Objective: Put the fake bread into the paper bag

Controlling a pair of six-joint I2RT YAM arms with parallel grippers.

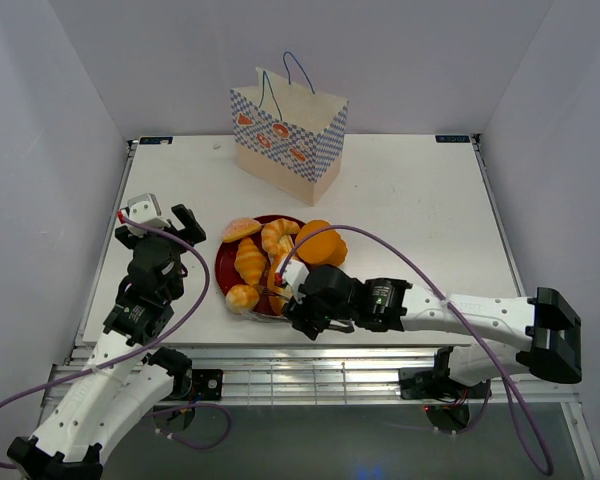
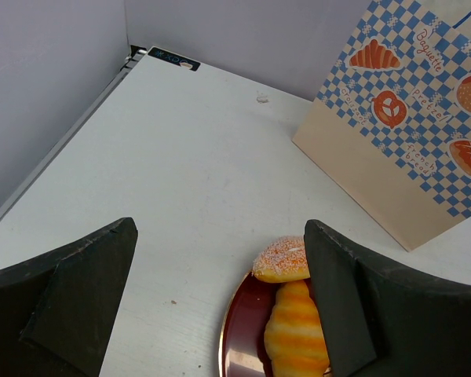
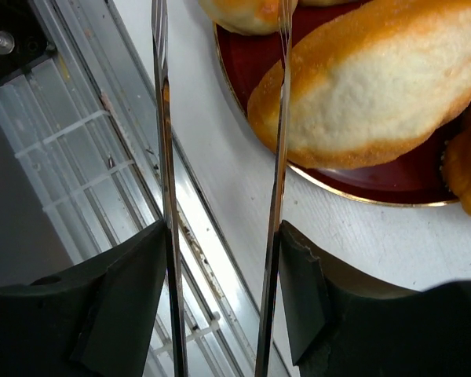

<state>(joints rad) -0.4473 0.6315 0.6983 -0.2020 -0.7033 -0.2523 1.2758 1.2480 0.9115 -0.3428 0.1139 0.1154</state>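
My right gripper keeps reaching until the tongs' tips are on either side of the roll (image 1: 242, 298) and then closes, because the tongs' open arms line up with both sides of the small roll (image 3: 247, 12).
The fake bread lies on a dark red plate (image 1: 223, 268): a croissant (image 1: 250, 262), a sugared bun (image 1: 242, 229), a round orange bun (image 1: 320, 243), a small roll (image 1: 242, 297) and a cream-topped loaf (image 3: 377, 86). The paper bag (image 1: 288, 135) stands upright behind the plate, apart from it. My right gripper (image 1: 294, 300) is at the plate's near edge, open around metal tongs (image 3: 280, 157) whose arms stand apart, one crossing the loaf's end. My left gripper (image 1: 165, 222) is open and empty, left of the plate. Its view shows the sugared bun (image 2: 282, 259), the croissant (image 2: 294, 330) and the bag (image 2: 408, 118).
The table's near edge and a metal rail frame (image 3: 78, 141) lie right under the tongs. White walls close in the table on three sides. A purple cable (image 1: 410, 265) loops over my right arm.
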